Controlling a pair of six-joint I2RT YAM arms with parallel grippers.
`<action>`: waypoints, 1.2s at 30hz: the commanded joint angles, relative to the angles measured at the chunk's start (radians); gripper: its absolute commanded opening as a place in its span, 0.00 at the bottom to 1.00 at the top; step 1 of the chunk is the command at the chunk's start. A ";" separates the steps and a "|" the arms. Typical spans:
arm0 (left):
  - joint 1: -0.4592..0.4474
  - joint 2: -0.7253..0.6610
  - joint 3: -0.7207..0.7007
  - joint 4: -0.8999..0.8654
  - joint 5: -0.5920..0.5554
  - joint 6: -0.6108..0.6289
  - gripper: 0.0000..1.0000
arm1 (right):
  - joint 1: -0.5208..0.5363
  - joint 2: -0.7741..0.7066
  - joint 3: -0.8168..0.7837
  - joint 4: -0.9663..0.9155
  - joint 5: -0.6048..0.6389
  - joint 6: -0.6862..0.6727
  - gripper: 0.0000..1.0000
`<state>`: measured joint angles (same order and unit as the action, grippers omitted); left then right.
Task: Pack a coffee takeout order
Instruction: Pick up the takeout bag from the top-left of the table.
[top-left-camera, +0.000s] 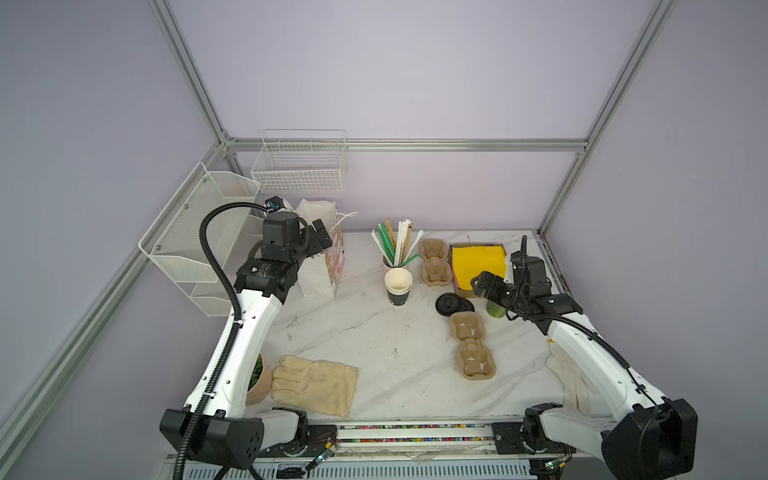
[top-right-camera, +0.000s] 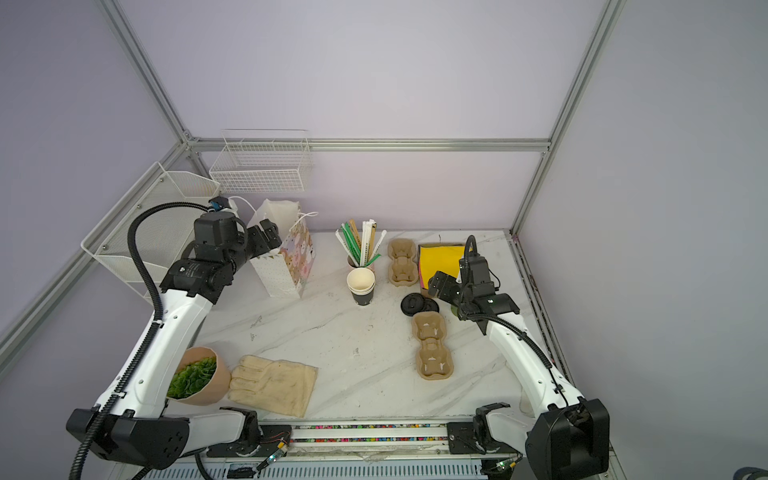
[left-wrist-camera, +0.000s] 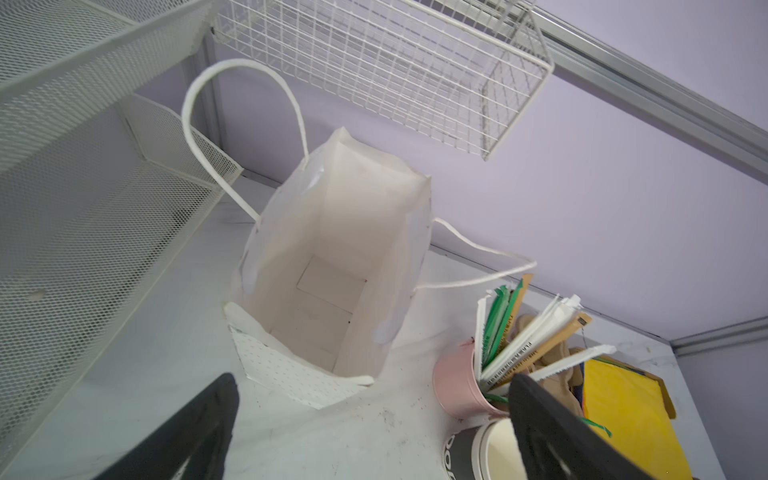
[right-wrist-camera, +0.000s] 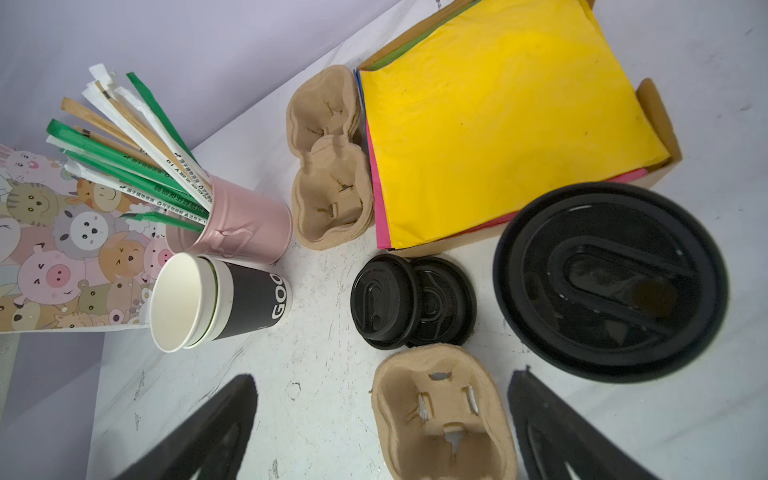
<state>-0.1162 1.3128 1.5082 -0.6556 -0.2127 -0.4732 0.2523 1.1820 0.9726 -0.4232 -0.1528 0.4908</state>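
Note:
My left gripper should pinch the bag's rim (left-wrist-camera: 278, 197) and bring the open paper bag (top-right-camera: 286, 246) toward my base and to the right, because it stands at the far left by the wire baskets, far from the cup carrier.
A brown pulp cup carrier (top-left-camera: 471, 345) (top-right-camera: 432, 347) lies on the marble table. In the right wrist view its near end (right-wrist-camera: 440, 415) shows between my fingers. My right gripper (top-left-camera: 478, 284) (top-right-camera: 436, 284) (right-wrist-camera: 382, 428) hangs open above the table and holds nothing. Just beside it stands the green cup with a black lid (right-wrist-camera: 611, 282) (top-left-camera: 495, 309), partly under the arm. The yellow sheet (top-left-camera: 478, 262) (right-wrist-camera: 507, 137) tops a stack in a cardboard box. My left gripper (top-left-camera: 320, 237) (top-right-camera: 268, 235) (left-wrist-camera: 374, 436) is open and empty beside the mouth of the open paper bag (top-left-camera: 320, 270) (left-wrist-camera: 332, 257).
Nested lidless cups (top-left-camera: 398, 286), a pink tin of straws (top-left-camera: 395, 253) and loose black lids (top-left-camera: 453, 303) stand mid-table. Spare carriers (top-left-camera: 434, 262) lie at the back. A glove (top-left-camera: 316, 384) and plant pot (top-right-camera: 199, 376) sit front left. Wire baskets (top-left-camera: 299, 166) hang on the back left.

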 joint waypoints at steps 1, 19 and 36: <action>0.049 0.035 0.100 -0.025 -0.014 0.069 1.00 | 0.032 0.001 0.039 0.026 0.014 -0.024 0.97; 0.192 0.321 0.298 -0.105 0.043 0.136 0.94 | 0.131 0.032 0.073 0.008 0.048 -0.064 0.96; 0.193 0.434 0.394 -0.140 0.096 0.130 0.73 | 0.145 0.046 0.055 0.030 0.034 -0.057 0.94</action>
<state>0.0734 1.7466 1.7916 -0.7956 -0.1379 -0.3550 0.3893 1.2186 1.0302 -0.4099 -0.1196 0.4381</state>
